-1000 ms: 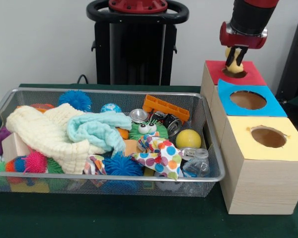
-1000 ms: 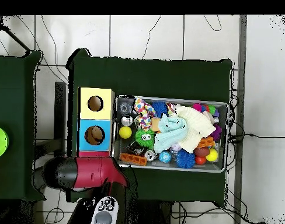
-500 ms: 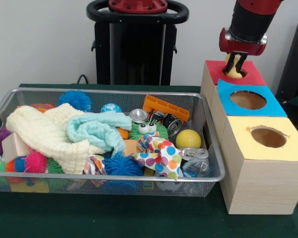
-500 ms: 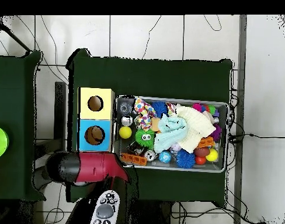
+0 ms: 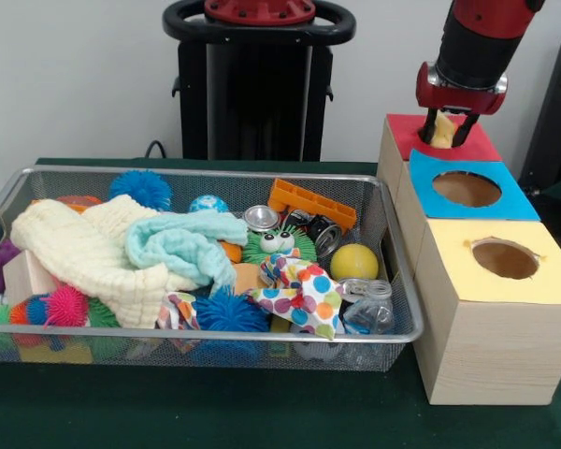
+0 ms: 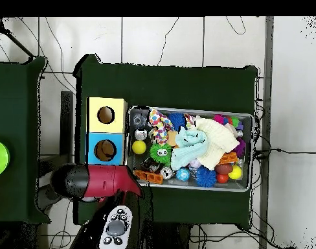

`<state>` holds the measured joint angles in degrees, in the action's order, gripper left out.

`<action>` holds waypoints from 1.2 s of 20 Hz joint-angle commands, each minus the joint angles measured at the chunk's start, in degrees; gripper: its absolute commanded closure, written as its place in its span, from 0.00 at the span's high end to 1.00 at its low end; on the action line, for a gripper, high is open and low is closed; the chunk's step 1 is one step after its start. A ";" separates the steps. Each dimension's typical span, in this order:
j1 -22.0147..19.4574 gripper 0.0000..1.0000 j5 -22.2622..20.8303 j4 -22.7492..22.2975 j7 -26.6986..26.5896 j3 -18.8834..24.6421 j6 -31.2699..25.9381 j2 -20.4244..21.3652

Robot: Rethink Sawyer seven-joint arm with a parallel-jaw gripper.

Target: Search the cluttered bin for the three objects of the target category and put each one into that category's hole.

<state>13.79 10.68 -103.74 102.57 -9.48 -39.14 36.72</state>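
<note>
My gripper is going to lift away the humped cream cloth (image 5: 92, 254). I should expect more toys hidden under the cloth then, because an orange edge (image 5: 49, 206) shows behind it.
My gripper (image 5: 446, 129) hangs just above the hole of the red-topped box (image 5: 481, 145), at the far right of the front view. Its fingers stand apart, open. The yellow duck (image 5: 442, 133) shows between them at the mouth of the hole; I cannot tell whether they still touch it. The silver wire-mesh bin (image 5: 215, 173) fills the left and middle, packed with toys and cloths. No brown-and-white animal figure shows in the clutter. In the overhead view the red arm (image 6: 99, 183) covers the red box and the gripper; the bin (image 6: 193, 109) lies to its right.
A blue-topped box (image 5: 514, 196) and a yellow-topped box (image 5: 552, 281), each with a round hole, stand in line with the red one. The bin holds a cream cloth (image 5: 84, 248), a teal cloth (image 5: 182, 243), spiky balls, a yellow ball (image 5: 354, 262) and an orange toy (image 5: 313, 203).
The gripper has sunk a little and shifted right over the red box. Its fingers have spread, and the duck now sits lower, at the hole's mouth.
</note>
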 commanded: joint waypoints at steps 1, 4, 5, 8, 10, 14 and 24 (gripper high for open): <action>-2.82 1.00 4.17 4.51 14.16 1.92 -2.04 -1.96; -3.30 1.00 4.21 4.86 13.28 2.16 -3.11 -1.91; -3.36 1.00 4.42 4.72 13.16 2.30 -3.34 -1.70; -3.17 1.00 4.28 4.86 12.93 1.95 -3.89 -1.53; -3.17 1.00 4.25 4.80 12.89 1.75 -4.17 -1.38; -3.24 1.00 4.10 5.21 12.79 1.52 -5.18 -1.11; -2.91 0.00 4.73 4.20 13.79 1.08 -4.23 -0.87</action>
<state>12.81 12.70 -103.54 102.57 -9.54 -40.32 36.33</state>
